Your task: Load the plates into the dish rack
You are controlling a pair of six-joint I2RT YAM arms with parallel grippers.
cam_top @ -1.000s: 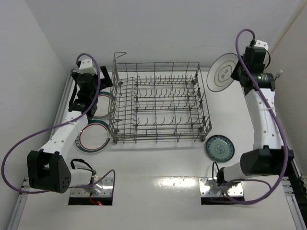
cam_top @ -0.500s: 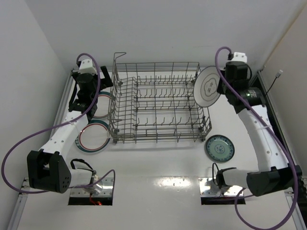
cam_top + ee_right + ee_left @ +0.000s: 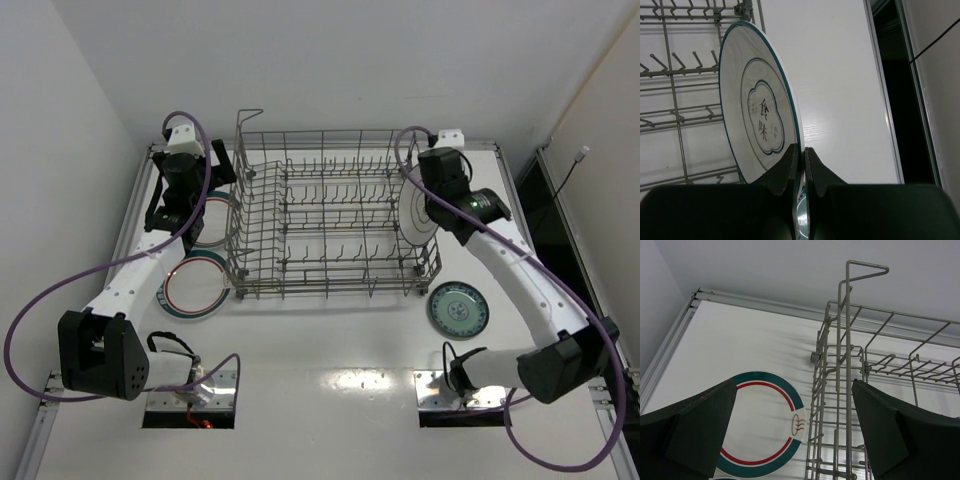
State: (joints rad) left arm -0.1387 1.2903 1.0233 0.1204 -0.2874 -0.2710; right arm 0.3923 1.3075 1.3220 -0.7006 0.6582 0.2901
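Note:
The white plate [image 3: 415, 212] is hanging on edge, lined up with the empty gaps between the dish rack's tines. My right gripper goes on lowering it inward until the rack's tines [image 3: 393, 250] hold it.
The grey wire dish rack [image 3: 330, 294] stands mid-table. My right gripper [image 3: 430, 205] is shut on the rim of the white plate with the dark centre motif [image 3: 416, 214] and holds it on edge at the rack's right end. The right wrist view shows the fingers [image 3: 803, 150] pinching that plate [image 3: 757, 105] beside the rack's tines [image 3: 675, 70]. My left gripper [image 3: 180, 215] is open and empty above a red-and-green ringed plate [image 3: 216, 222], which also shows in the left wrist view [image 3: 762, 425] left of the rack [image 3: 840, 365]. A second ringed plate [image 3: 195, 287] lies nearer. The teal plate [image 3: 459, 308] lies right of the rack's front corner.
A tall wire handle [image 3: 250, 115] rises from the rack's far left corner. White walls close in the left, back and right sides. A dark gap [image 3: 535, 200] runs along the table's right edge. The arm bases sit at the near edge.
My right arm has swung the white motif plate left from the back right corner to the rack's right end, turning it more edge-on. The left arm has not moved.

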